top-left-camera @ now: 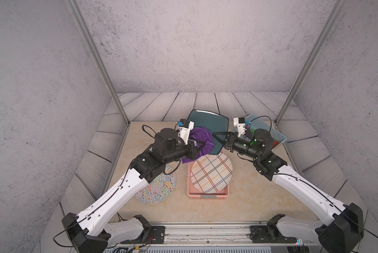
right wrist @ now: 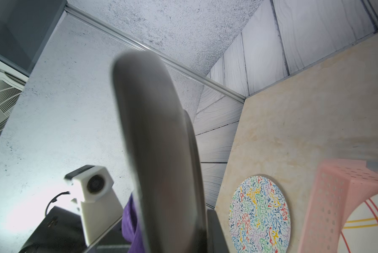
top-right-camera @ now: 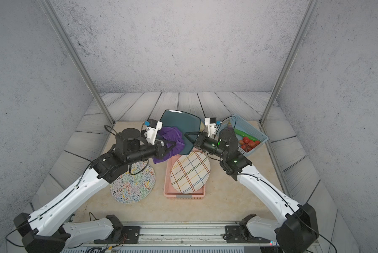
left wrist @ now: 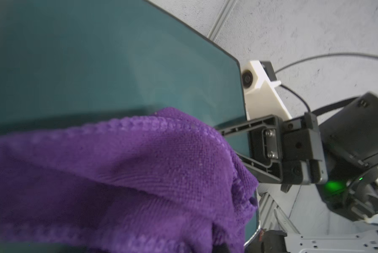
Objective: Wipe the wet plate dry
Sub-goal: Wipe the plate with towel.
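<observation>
My right gripper should tilt the plate up before my left gripper wipes underneath, because the purple cloth is on the plate's face (top-left-camera: 203, 137) and the plate's bottom side (right wrist: 159, 147) faces down.
A dark teal square plate (top-left-camera: 210, 122) (top-right-camera: 180, 119) is held up on edge above the middle of the table. My right gripper (top-left-camera: 216, 137) (top-right-camera: 187, 135) is shut on its right rim, and its fingers (left wrist: 260, 124) clamp the edge in the left wrist view. A bunched purple cloth (top-left-camera: 200, 138) (top-right-camera: 170, 137) is pressed against the plate's face (left wrist: 117, 65). My left gripper (top-left-camera: 202, 146) (top-right-camera: 172, 145) is shut on the cloth (left wrist: 139, 175), which hides its jaws. The right wrist view shows the plate's grey underside (right wrist: 157, 142) and a strip of cloth (right wrist: 128, 219).
Below the held plate, a plaid round plate (top-left-camera: 212, 173) leans in a pink basket (top-left-camera: 207, 193). A squiggle-patterned round plate (top-left-camera: 159, 188) lies flat under my left arm. A blue basket (top-left-camera: 269, 129) with vegetables (top-right-camera: 248, 141) stands at the back right. Metal frame posts stand at both rear corners.
</observation>
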